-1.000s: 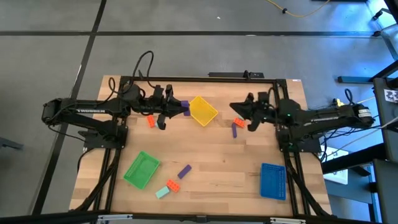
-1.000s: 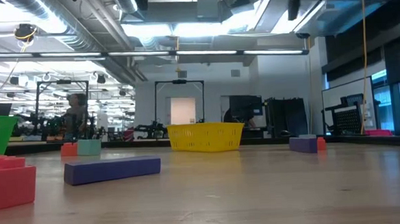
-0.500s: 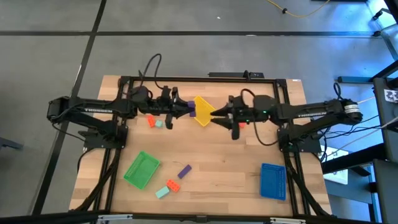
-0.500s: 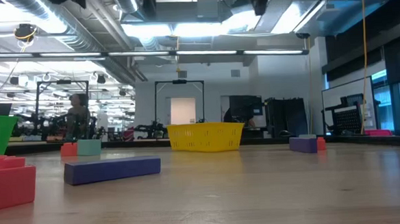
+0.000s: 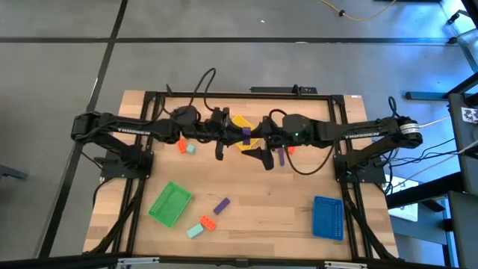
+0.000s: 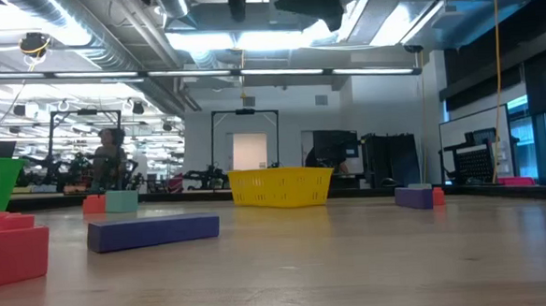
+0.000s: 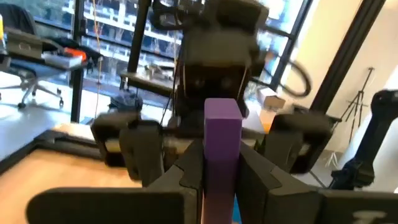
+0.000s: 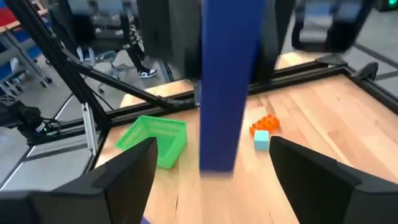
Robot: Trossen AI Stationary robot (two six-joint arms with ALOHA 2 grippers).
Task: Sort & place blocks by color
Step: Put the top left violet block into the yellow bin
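My two grippers are crowding the purple block [image 5: 246, 135]. My right gripper should take the block and my left gripper should move away before the block goes into the yellow tray [image 5: 240, 122].
My left gripper [image 5: 233, 137] reaches level over the table's middle, shut on a purple block [image 5: 245, 134] above the yellow tray [image 5: 240, 124]. My right gripper [image 5: 258, 151] faces it, open. In the right wrist view its fingers [image 8: 127, 174] stand wide on either side of that block [image 8: 227, 87], apart from it. On the table lie an orange block [image 5: 180, 146] beside a teal one [image 5: 190, 149], a purple block [image 5: 281, 156] beside an orange one [image 5: 290, 149], and a purple [image 5: 221, 205], an orange [image 5: 208, 221] and a teal block [image 5: 195, 232] near the front. My left gripper pinches the purple block's two long sides [image 7: 221, 177] between its two fingers. The fingers come level from the table's left and lie across the block. The block stands about upright in the hold, lifted clear of the tray and the table.
A green tray [image 5: 170, 203] lies at the front left and a blue tray [image 5: 328, 217] at the front right. A black frame [image 5: 246, 94] runs round the table's edge. Bare wood lies between the two front trays.
Both grippers have come toward the table's middle and now face each other. The left has carried the purple block toward the right edge, out over the yellow tray. The right has gone toward the left edge and has tipped up from a downward slant to nearly level.
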